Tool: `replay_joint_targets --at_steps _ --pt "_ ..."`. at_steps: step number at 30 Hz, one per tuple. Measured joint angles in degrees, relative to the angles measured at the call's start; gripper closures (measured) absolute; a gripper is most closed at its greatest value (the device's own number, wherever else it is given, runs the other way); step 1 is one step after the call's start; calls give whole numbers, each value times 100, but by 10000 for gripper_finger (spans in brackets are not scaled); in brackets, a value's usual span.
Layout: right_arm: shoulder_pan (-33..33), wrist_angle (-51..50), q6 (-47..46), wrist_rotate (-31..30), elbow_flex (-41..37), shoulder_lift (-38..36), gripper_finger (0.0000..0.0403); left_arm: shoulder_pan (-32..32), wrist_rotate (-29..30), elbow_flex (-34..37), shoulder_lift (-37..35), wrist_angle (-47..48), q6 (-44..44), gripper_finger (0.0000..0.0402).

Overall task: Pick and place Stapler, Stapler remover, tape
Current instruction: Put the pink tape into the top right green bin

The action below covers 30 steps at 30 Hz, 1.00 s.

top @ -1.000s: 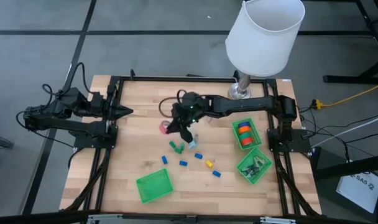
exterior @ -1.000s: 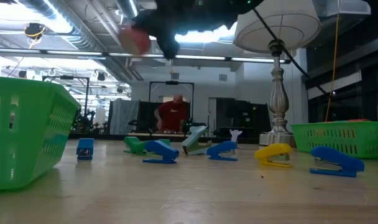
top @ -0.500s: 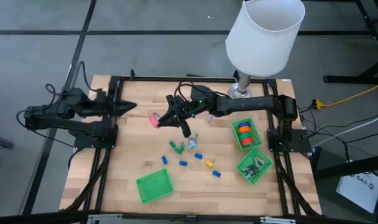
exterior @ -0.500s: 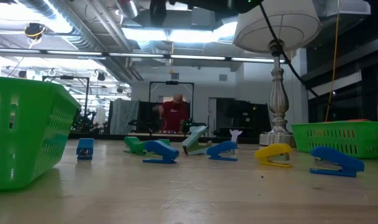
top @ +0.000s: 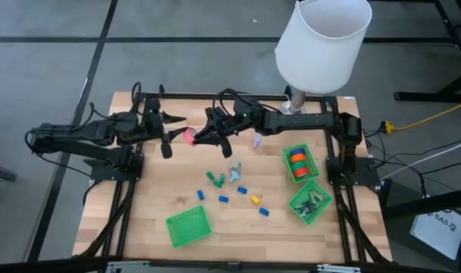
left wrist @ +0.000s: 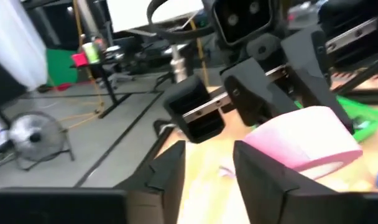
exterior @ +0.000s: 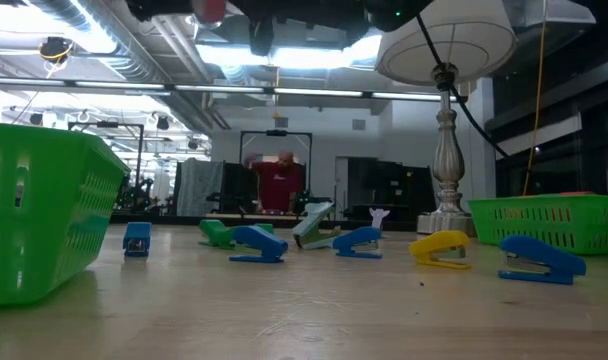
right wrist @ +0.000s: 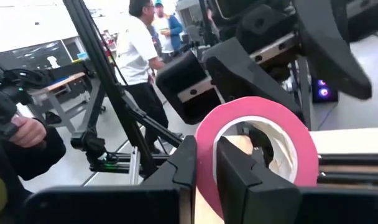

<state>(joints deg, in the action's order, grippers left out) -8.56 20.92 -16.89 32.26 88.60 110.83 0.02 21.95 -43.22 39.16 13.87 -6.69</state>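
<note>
The pink tape roll (left wrist: 304,137) is outside the gap of the robot's left gripper, so the left gripper should move across and slip a finger into the roll's hole (left wrist: 324,169) before it closes.
My right gripper (top: 199,136) is shut on a pink tape roll (top: 189,136), held high above the table's far-left middle; the low view shows that roll (exterior: 209,10) at its very top. My left gripper (top: 174,133) stands open and level, facing the roll from the table's left. In the left wrist view the roll (left wrist: 304,143) sits just past my left gripper (left wrist: 207,171), off to one side, outside the gap. Small blue, green and yellow staplers (top: 232,188) lie on the table's middle. My right gripper pinches the ring's wall (right wrist: 204,146), one finger (right wrist: 239,171) inside the hole and the other (right wrist: 184,165) outside. The fingers come about level from the table's right. The roll stands on edge, lifted clear of the table.
A green basket (top: 189,226) stands near the front left. Another basket (top: 300,164) at the right holds tape rolls, and a third (top: 310,202) below it holds dark items. A lamp (top: 321,42) stands at the far right. People show in the room beyond (right wrist: 142,43).
My right gripper has risen with the pink roll and gone toward the table's left and far edges, tipping up to level. My left gripper has reached out toward the roll and has opened from shut.
</note>
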Motion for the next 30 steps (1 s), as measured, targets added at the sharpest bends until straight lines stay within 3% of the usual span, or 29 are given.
replay_joint_targets --at_steps 7,12,15,19,30 --pt "-243 -249 60 127 2 -2 366 0 206 6 -303 473 14 209" --pt "-415 -134 89 10 2 -2 366 -7 -162 10 -435 745 223 190" --pt "-446 -65 110 15 2 -2 366 -7 -259 11 -342 531 -61 186" --pt "-441 132 -32 265 2 -2 366 4 211 11 -75 211 -426 185" --pt "-177 222 -98 397 2 -4 366 0 228 9 563 -781 -1154 195"
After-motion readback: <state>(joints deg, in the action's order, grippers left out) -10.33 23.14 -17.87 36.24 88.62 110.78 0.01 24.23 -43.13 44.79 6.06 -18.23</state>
